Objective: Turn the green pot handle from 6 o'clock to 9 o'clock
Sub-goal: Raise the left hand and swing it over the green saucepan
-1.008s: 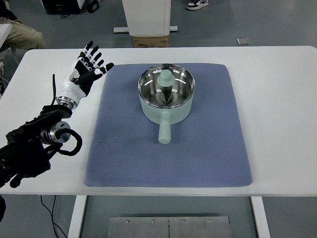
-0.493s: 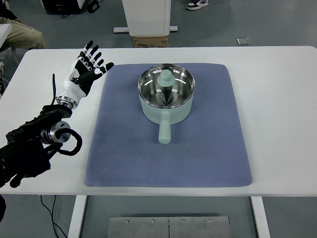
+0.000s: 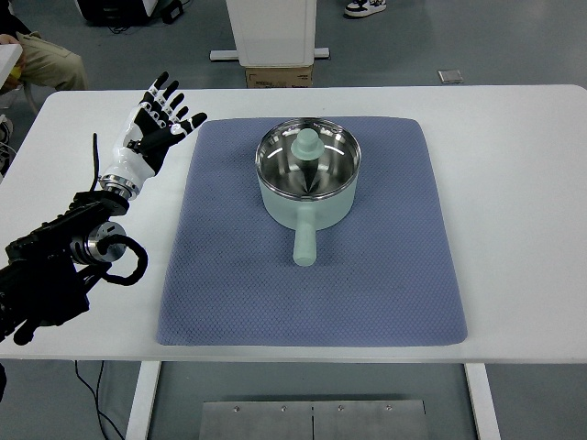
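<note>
The pot [image 3: 307, 179] should slide a bit over the blue mat as it turns when the robot swings the handle around, because the pot's handle sticks out from one side [image 3: 305, 238] of the pot.
A pale green pot [image 3: 308, 174] with a shiny steel inside stands on the blue mat [image 3: 367, 275], a little back of its middle. Its green handle [image 3: 304, 241] points straight toward the near edge, at 6 o'clock. A green knob [image 3: 307, 142] shows near the pot's middle. My left hand [image 3: 156, 124] is raised over the white table left of the mat, fingers spread and holding nothing, well apart from the pot. Its dark arm [image 3: 55, 275] comes in from the lower left.
The white table [image 3: 514, 183] carries the mat. Behind the table stand a white pedestal with a cardboard box [image 3: 279, 75]. A seated person's leg [image 3: 41, 60] shows at the top left, and a shoe [image 3: 364, 8] at the top.
My left hand and forearm have shifted slightly left and away. The pot and its handle have not moved.
</note>
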`<state>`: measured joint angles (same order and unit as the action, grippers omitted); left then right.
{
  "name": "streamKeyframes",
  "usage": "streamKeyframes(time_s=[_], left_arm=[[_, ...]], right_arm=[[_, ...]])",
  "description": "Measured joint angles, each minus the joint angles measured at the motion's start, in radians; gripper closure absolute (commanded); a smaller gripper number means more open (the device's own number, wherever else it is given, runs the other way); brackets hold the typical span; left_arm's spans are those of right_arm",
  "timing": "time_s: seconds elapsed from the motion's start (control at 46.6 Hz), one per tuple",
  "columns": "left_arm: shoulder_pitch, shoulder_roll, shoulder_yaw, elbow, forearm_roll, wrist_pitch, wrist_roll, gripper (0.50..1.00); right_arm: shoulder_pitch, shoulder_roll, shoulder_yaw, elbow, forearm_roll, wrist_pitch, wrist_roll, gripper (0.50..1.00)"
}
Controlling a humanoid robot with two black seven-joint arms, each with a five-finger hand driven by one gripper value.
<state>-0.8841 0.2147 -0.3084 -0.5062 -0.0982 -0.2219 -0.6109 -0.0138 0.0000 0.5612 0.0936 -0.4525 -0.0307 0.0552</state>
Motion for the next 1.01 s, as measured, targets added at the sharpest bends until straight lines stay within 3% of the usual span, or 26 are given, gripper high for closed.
streamKeyframes(time_s=[0.451,1.008], left_arm=[[-0.015,0.04,0.0,-0.021,0.007,-0.047,0.0,0.5],[-0.058,0.121,-0.054,-0.206,0.174,-0.044,0.0,0.5]], right_arm=[[0.0,0.0,0.0,0.0,0.0,0.0,0.0,0.5],[0.0,0.0,0.0,0.0,0.0,0.0,0.0,0.5]])
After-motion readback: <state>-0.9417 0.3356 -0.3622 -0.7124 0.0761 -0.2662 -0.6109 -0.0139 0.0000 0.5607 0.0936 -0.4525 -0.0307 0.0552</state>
